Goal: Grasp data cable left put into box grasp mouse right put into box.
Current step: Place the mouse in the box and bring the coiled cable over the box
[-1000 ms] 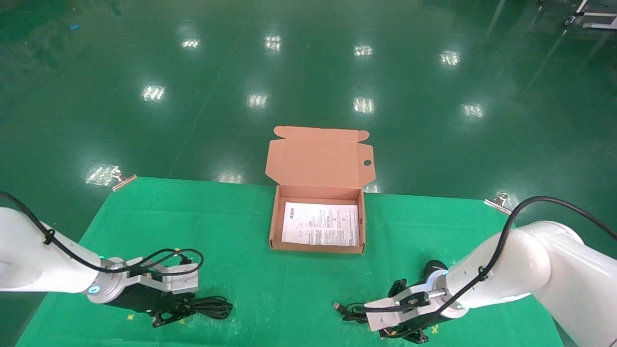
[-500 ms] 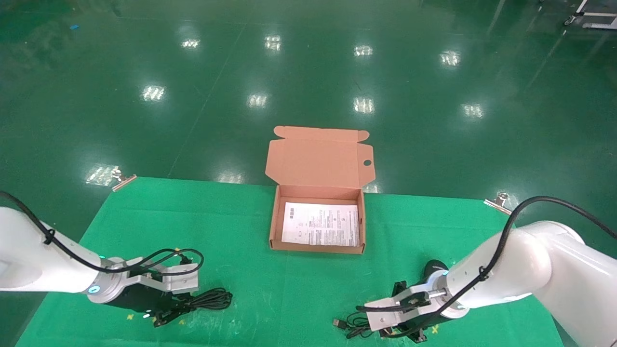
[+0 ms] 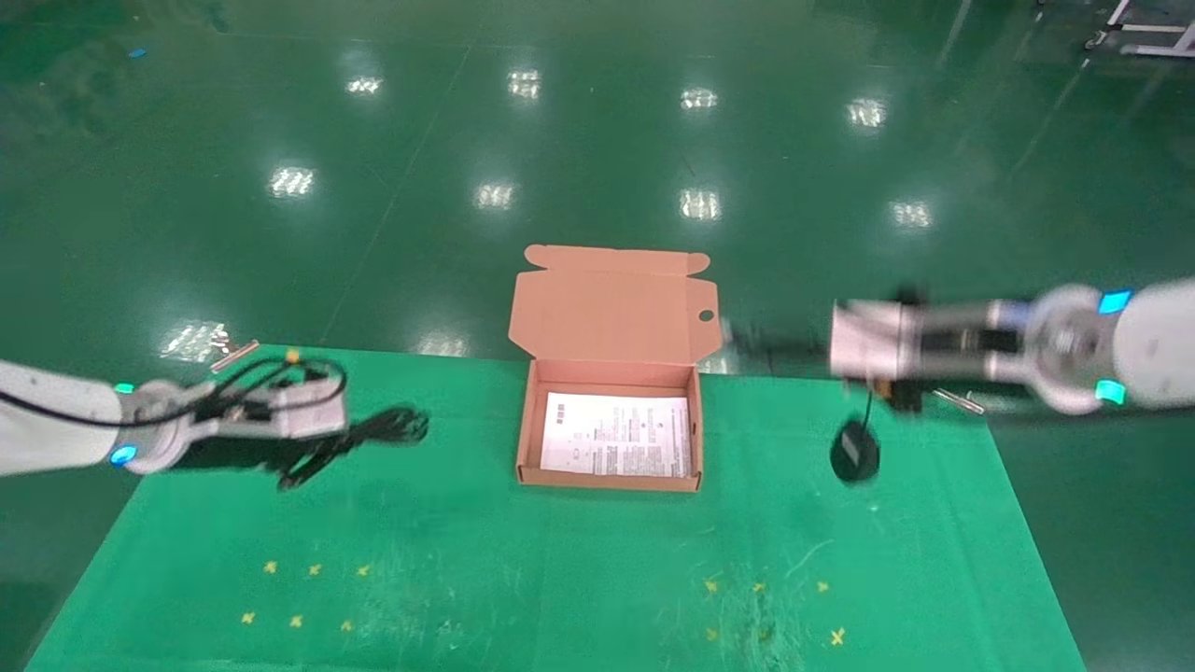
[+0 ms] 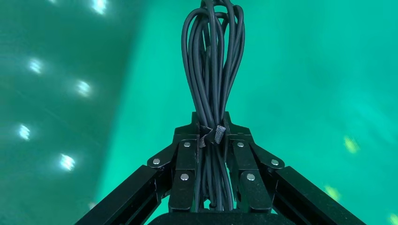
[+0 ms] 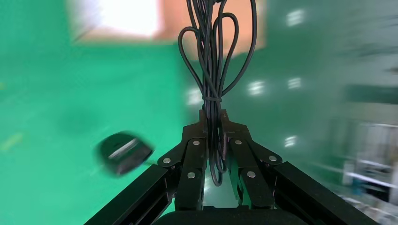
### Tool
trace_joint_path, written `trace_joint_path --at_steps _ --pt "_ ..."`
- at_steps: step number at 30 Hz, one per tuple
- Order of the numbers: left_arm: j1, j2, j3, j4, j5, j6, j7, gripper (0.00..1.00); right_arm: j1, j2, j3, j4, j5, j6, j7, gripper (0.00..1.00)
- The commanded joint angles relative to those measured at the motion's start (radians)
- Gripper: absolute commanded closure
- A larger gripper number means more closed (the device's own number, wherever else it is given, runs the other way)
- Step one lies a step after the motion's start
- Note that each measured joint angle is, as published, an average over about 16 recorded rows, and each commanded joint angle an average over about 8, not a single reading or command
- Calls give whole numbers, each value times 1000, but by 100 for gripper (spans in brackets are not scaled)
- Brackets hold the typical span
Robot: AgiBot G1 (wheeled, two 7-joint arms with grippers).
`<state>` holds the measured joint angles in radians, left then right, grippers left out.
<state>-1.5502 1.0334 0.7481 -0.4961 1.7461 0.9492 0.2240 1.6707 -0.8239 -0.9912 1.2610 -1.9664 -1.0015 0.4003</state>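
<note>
I should keep my left gripper waiting while my right gripper lowers the mouse first, because the data cable and the dangling mouse (image 3: 854, 453) both need the same open box (image 3: 613, 435).
The orange-tan box (image 3: 527, 431) stands open at the table's middle back, lid (image 3: 611, 313) up, with a printed sheet (image 3: 616, 434) inside. My left gripper (image 3: 345, 437) (image 4: 213, 125) is shut on the coiled black data cable (image 3: 397, 425) (image 4: 212, 61) and holds it above the table, left of the box. My right gripper (image 3: 780, 343) (image 5: 213, 117) is shut on the mouse's bundled cord (image 5: 213, 51), raised to the right of the lid. The black mouse (image 3: 854, 453) (image 5: 124, 152) dangles from its cord above the cloth, right of the box.
The green cloth (image 3: 560, 579) covers the table, with yellow cross marks at front left (image 3: 308, 593) and front right (image 3: 766, 607). Metal clamps sit at the back corners (image 3: 233, 353) (image 3: 966, 399). Glossy green floor lies beyond.
Both arms rose from the table's front and swung back and up. The left lifted the data cable; the right lifted the mouse by its cord, so the mouse now hangs.
</note>
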Motion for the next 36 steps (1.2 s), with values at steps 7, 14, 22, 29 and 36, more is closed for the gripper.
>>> trace_joint_path --at_steps 7,14,22,29,36 --pt "1 -9 -48 -215 -25 -127 -70 100 93 -117 56 -44 -20 136 13 100" --pt "-21 -3 -63 -329 22 -230 -153 100 170 -307 62 -237 20 213 -91 100" --pt "-57 15 -63 -384 82 -285 -221 100 244 -448 76 -434 101 245 -243 100" --pt "-63 18 -58 -406 106 -293 -241 100 274 -493 77 -511 126 242 -298 100" --pt "-44 13 -45 -386 129 -291 -241 100 259 -504 76 -536 146 257 -328 100"
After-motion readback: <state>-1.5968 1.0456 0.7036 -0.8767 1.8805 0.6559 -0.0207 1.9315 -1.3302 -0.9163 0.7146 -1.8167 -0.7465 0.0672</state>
